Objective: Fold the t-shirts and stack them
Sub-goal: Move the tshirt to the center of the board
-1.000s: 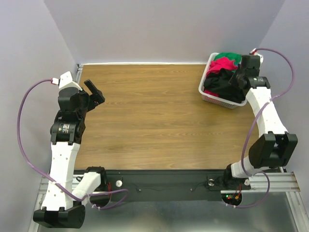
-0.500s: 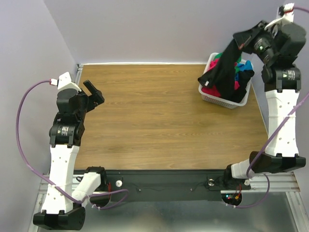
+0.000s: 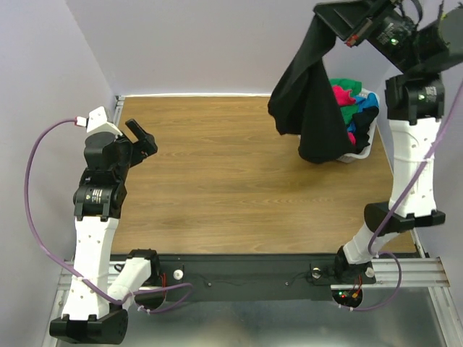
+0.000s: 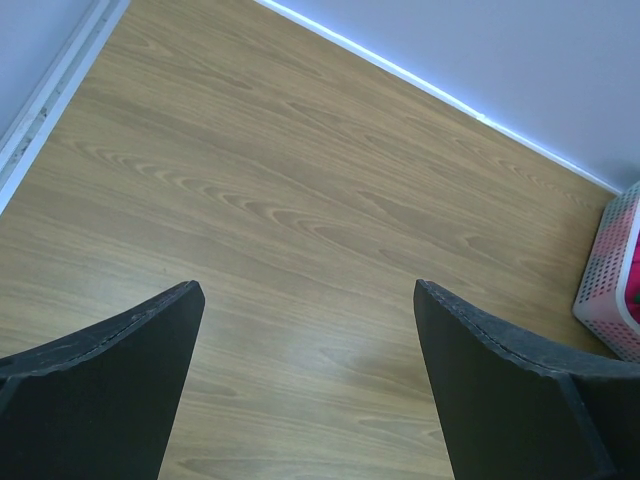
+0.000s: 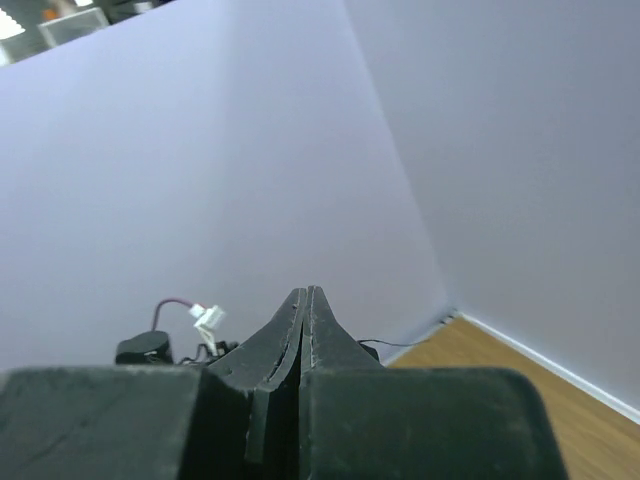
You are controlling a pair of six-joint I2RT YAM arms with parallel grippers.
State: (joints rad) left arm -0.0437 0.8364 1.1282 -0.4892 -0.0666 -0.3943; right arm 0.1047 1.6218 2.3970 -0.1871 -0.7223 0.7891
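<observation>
I should lay the black t-shirt (image 3: 317, 108) across the wooden table (image 3: 224, 189) before my left gripper takes its other end, because the t-shirt hangs bunched up from my right gripper alone.
My right gripper (image 3: 323, 14) is raised high at the back right, shut on a black t-shirt (image 3: 311, 101) that hangs down in front of the basket, clear of the table. In the right wrist view the gripper (image 5: 307, 292) has its jaws pressed together and points at the wall; the shirt does not show there. Pink-red, green, blue and black t-shirts (image 3: 352, 100) lie heaped in the white basket (image 3: 358, 153). My left gripper (image 3: 142, 139) is open and empty over the table's left side; in the left wrist view (image 4: 305, 295) only bare wood lies between its fingers.
The wooden table (image 3: 217, 181) spans the middle. The basket stands at the back right corner, and its pink-dotted wall shows at the right edge of the left wrist view (image 4: 615, 275). Grey walls close in at the left, back and right.
My right arm has risen from the basket, pulling the black t-shirt up and out until it hangs free above the table. The left arm has stayed still.
</observation>
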